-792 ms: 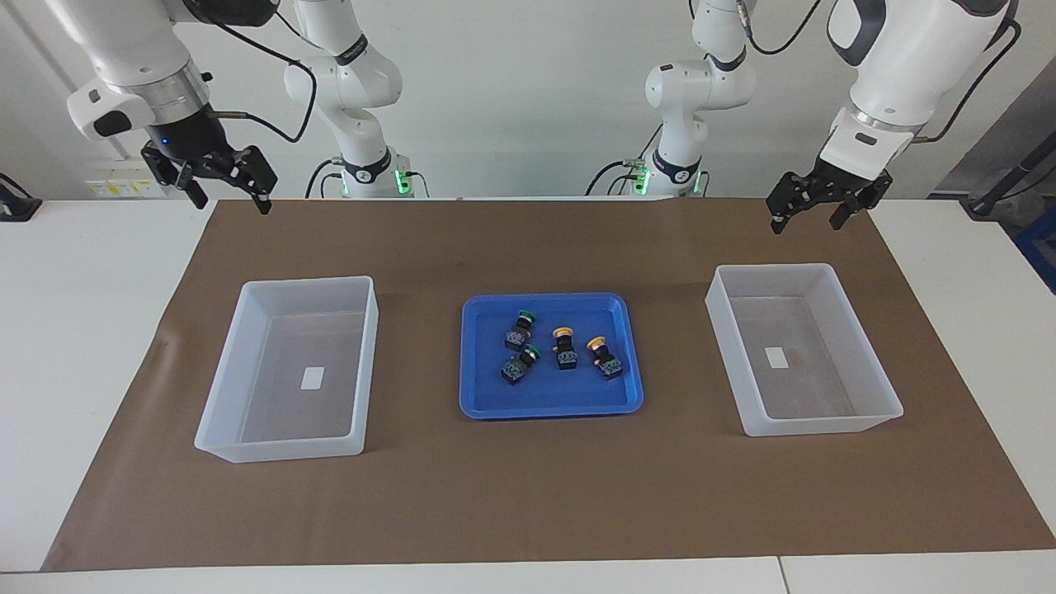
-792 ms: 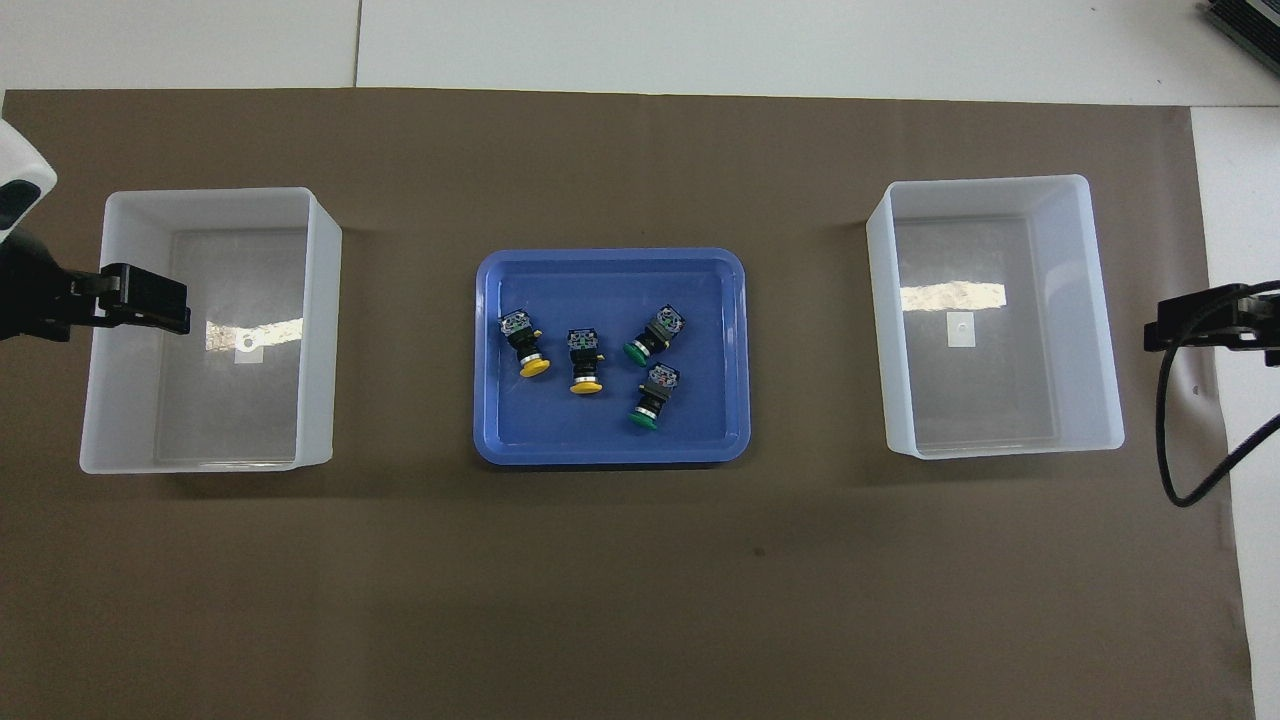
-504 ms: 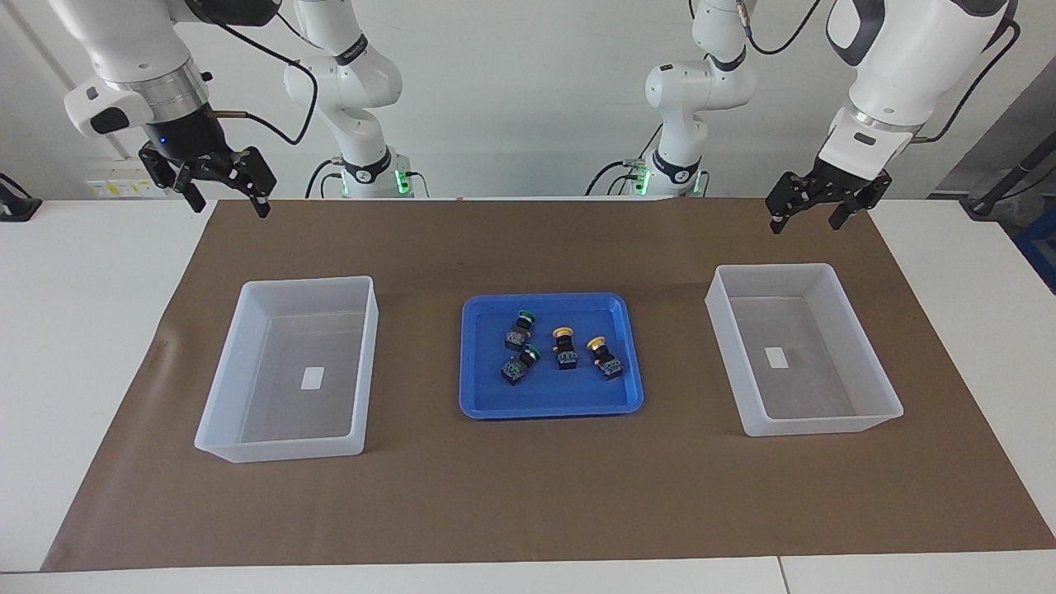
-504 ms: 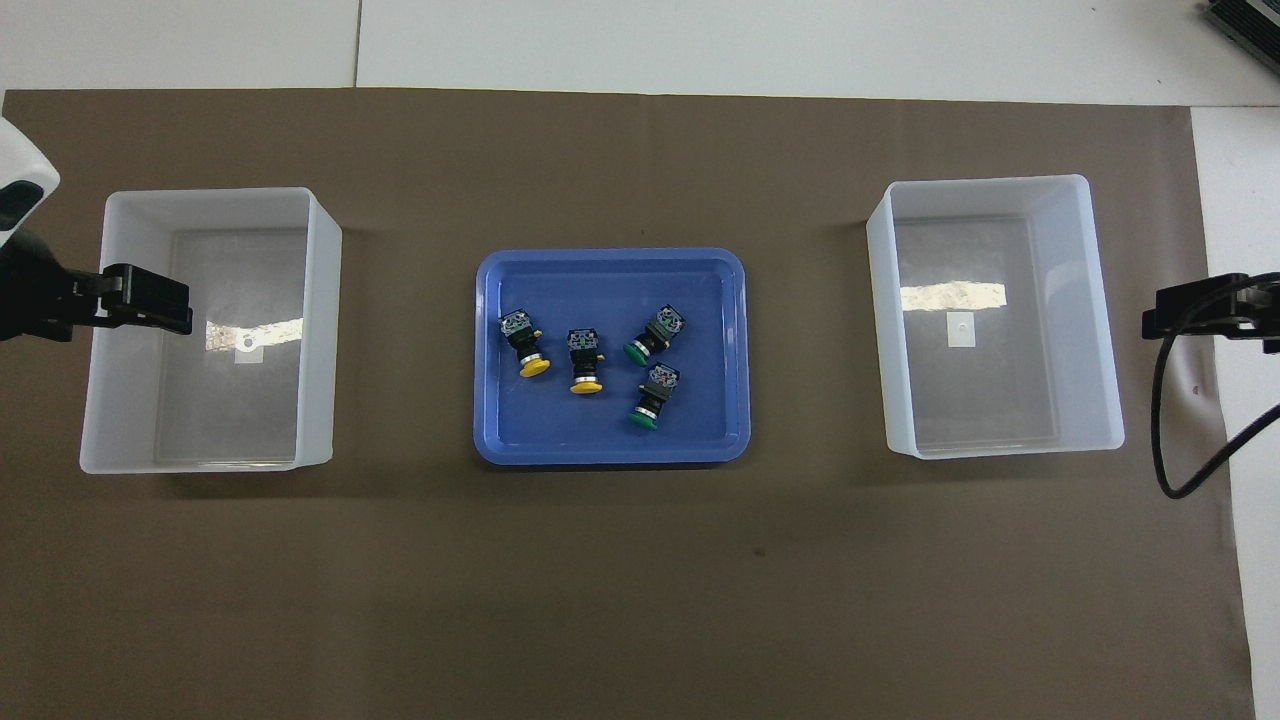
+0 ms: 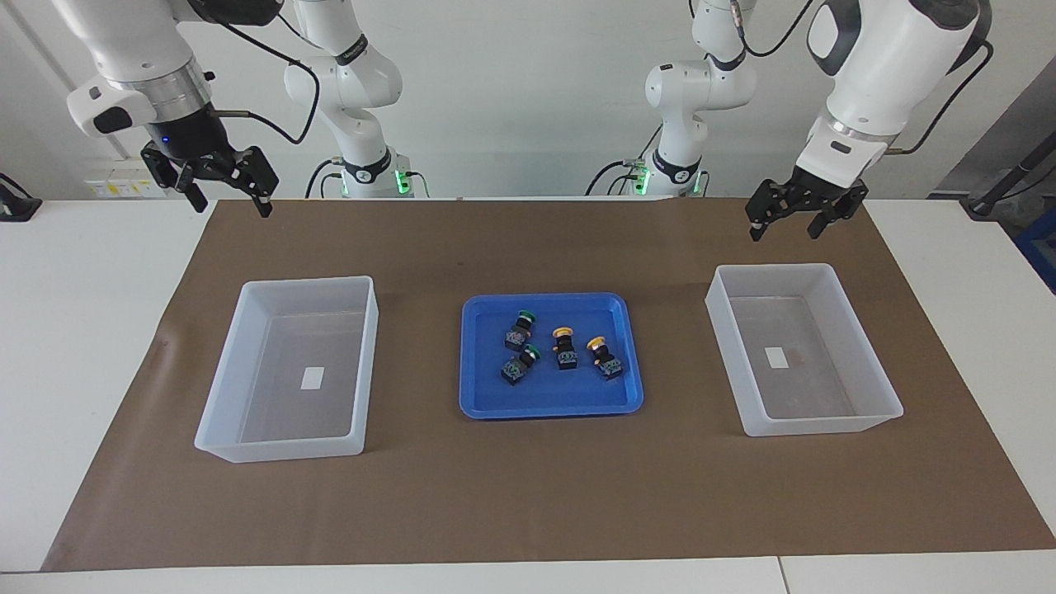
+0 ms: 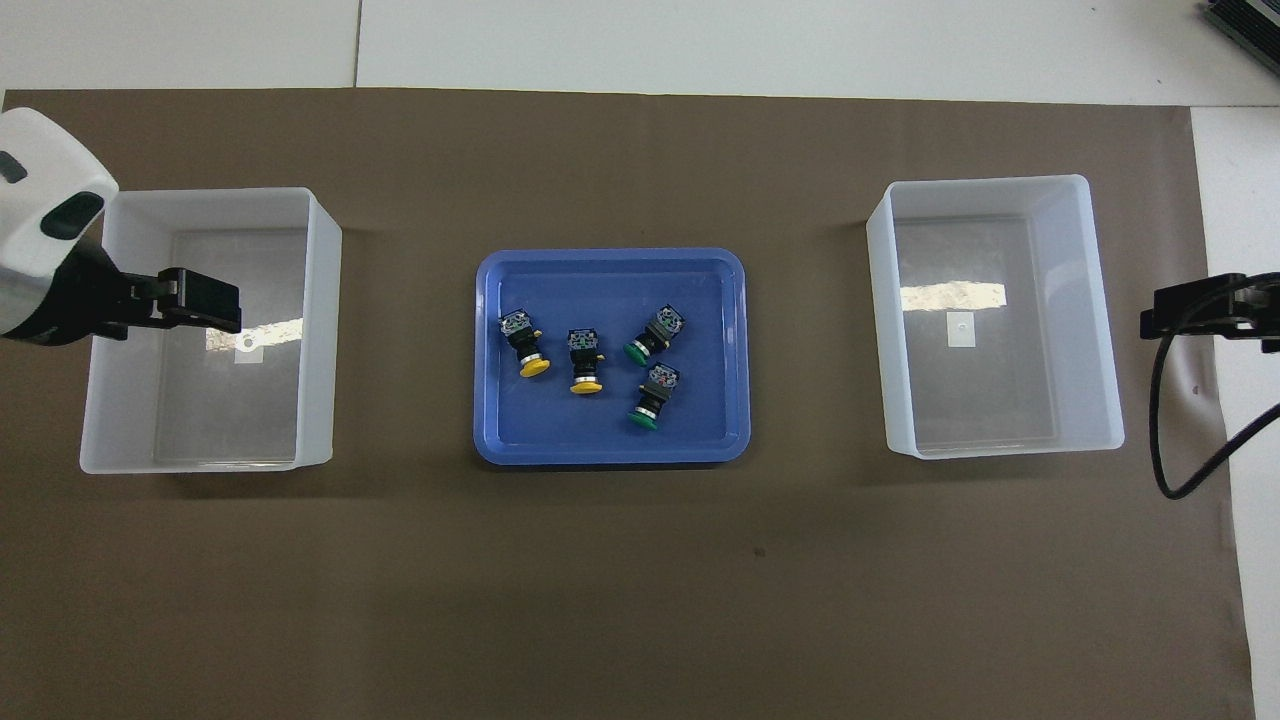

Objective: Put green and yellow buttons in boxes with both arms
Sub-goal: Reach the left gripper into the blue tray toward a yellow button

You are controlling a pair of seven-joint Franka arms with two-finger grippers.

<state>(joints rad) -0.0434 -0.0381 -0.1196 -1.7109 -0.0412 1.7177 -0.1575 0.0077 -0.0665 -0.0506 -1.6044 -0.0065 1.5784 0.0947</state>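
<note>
The yellow button [image 6: 525, 344] nearest the robot's left gripper lies clear of its neighbour, so that gripper should keep going to the button's black body [image 6: 523, 340] and close there.
Two green buttons [image 5: 520, 327] [image 5: 520, 365] and two yellow buttons [image 5: 564, 346] [image 5: 605, 356] lie in a blue tray [image 5: 549, 408] at the table's middle. In the overhead view the greens [image 6: 655, 335] [image 6: 652, 393] and yellows [image 6: 525, 345] [image 6: 584, 360] show in the tray [image 6: 610, 455]. One empty box [image 5: 775, 270] [image 6: 325, 330] stands at the left arm's end, the other [image 5: 309, 283] [image 6: 878, 330] at the right arm's end. My left gripper [image 5: 782, 229] [image 6: 205, 305] is open, raised over the inside of its box. My right gripper [image 5: 233, 206] [image 6: 1160, 315] is open, raised over the mat beside its box.
A brown mat [image 5: 528, 495] covers the table under the tray and boxes. My two white arms with green-lit bases [image 5: 363, 157] [image 5: 685, 157] stand at the table's edge. A black cable [image 6: 1160, 440] hangs from the right arm.
My left gripper has moved toward the table's middle, now further in over its box. The right gripper has barely shifted. Buttons, tray and boxes are unmoved.
</note>
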